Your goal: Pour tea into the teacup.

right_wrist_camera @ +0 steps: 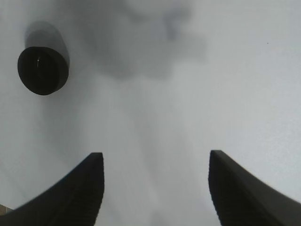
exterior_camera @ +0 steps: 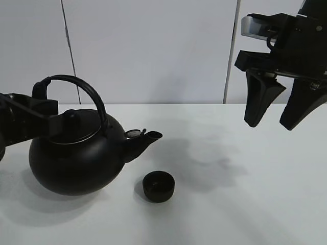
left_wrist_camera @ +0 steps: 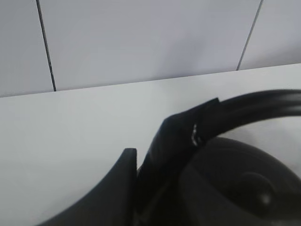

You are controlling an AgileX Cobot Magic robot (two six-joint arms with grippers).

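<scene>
The kettle's spout (exterior_camera: pixel 152 136) is pointing up, high over the teacup, so my left gripper should bring the kettle down and tilt its spout close over the teacup's opening (exterior_camera: pixel 159 178).
The big black kettle (exterior_camera: pixel 76 158) with an arched handle (exterior_camera: pixel 89 92) is held up above the white table at the left, its short spout (exterior_camera: pixel 145 140) pointing right. The small matte black teacup (exterior_camera: pixel 158 186) sits on the table just right of and below the spout, apart from the kettle. My left gripper (exterior_camera: pixel 42 97) is shut on the left end of the kettle's handle; the left wrist view shows it (left_wrist_camera: pixel 150 141) clamped on the handle (left_wrist_camera: pixel 254 106). My right gripper (exterior_camera: pixel 271 122) hangs open and empty high at the right. The right wrist view shows it (right_wrist_camera: pixel 155 160) with the teacup (right_wrist_camera: pixel 42 70) far off.
The white table (exterior_camera: pixel 245 204) runs to a pale panelled wall (exterior_camera: pixel 153 51) behind. The kettle's lid with its knob (exterior_camera: pixel 71 118) is on. The arm's shadow lies on the table right of the teacup.
</scene>
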